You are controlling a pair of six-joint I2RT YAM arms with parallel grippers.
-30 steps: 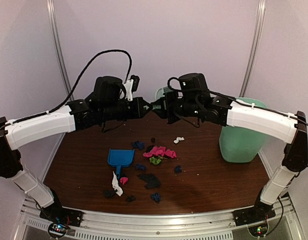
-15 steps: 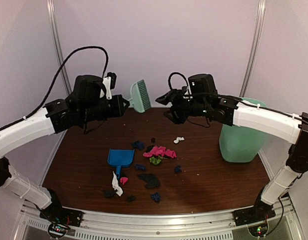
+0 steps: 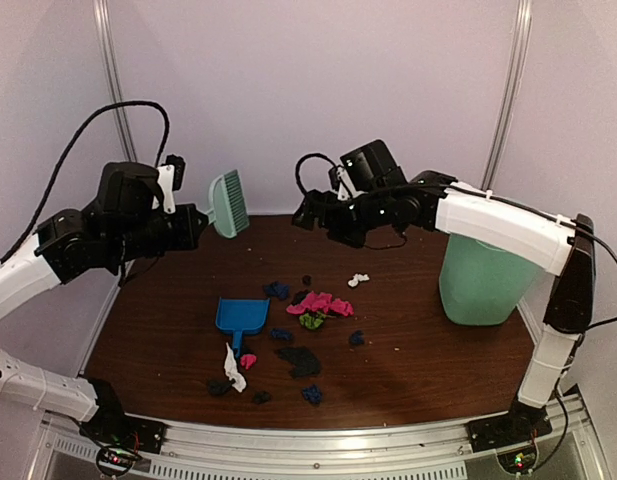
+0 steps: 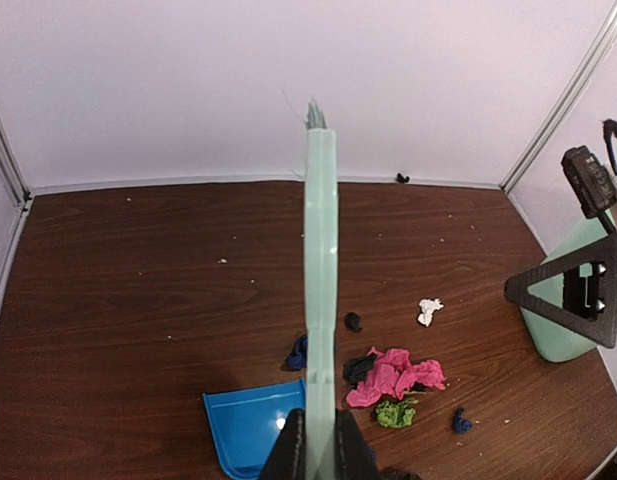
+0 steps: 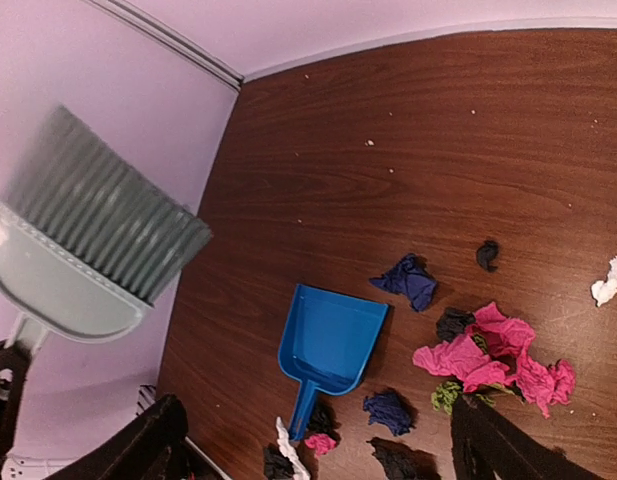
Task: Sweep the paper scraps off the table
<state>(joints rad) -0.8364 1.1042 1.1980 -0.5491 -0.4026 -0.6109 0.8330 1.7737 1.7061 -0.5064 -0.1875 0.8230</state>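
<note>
My open right gripper should keep going down because the blue dustpan's rim (image 3: 266, 316) facing the pink wad is free of scraps. It should go on to that rim and close there.
The paper scraps lie mid-table: a pink wad (image 3: 323, 303) (image 4: 393, 375) (image 5: 488, 355), a white one (image 3: 359, 280), dark blue and black ones (image 3: 300, 358), and a green one (image 4: 396, 412). My left gripper (image 3: 193, 226) (image 4: 319, 450) is shut on the handle of the mint-green brush (image 3: 228, 203) (image 4: 321, 260) (image 5: 98, 245), held high over the table's (image 3: 418, 350) left side with its bristles pointing right. My right gripper (image 3: 313, 210) (image 5: 316, 405) hangs open and empty above the back of the table, apart from the brush.
A blue dustpan (image 3: 240, 318) (image 5: 333, 335) lies flat just left of the scraps, its handle toward the near edge. A mint-green bin (image 3: 483, 275) (image 4: 558, 335) stands at the right. A silver rail (image 3: 318, 440) runs along the near edge.
The two grippers met at the brush; my left one has carried it back to the left. My right gripper has opened wide and sunk a little over the back of the table.
</note>
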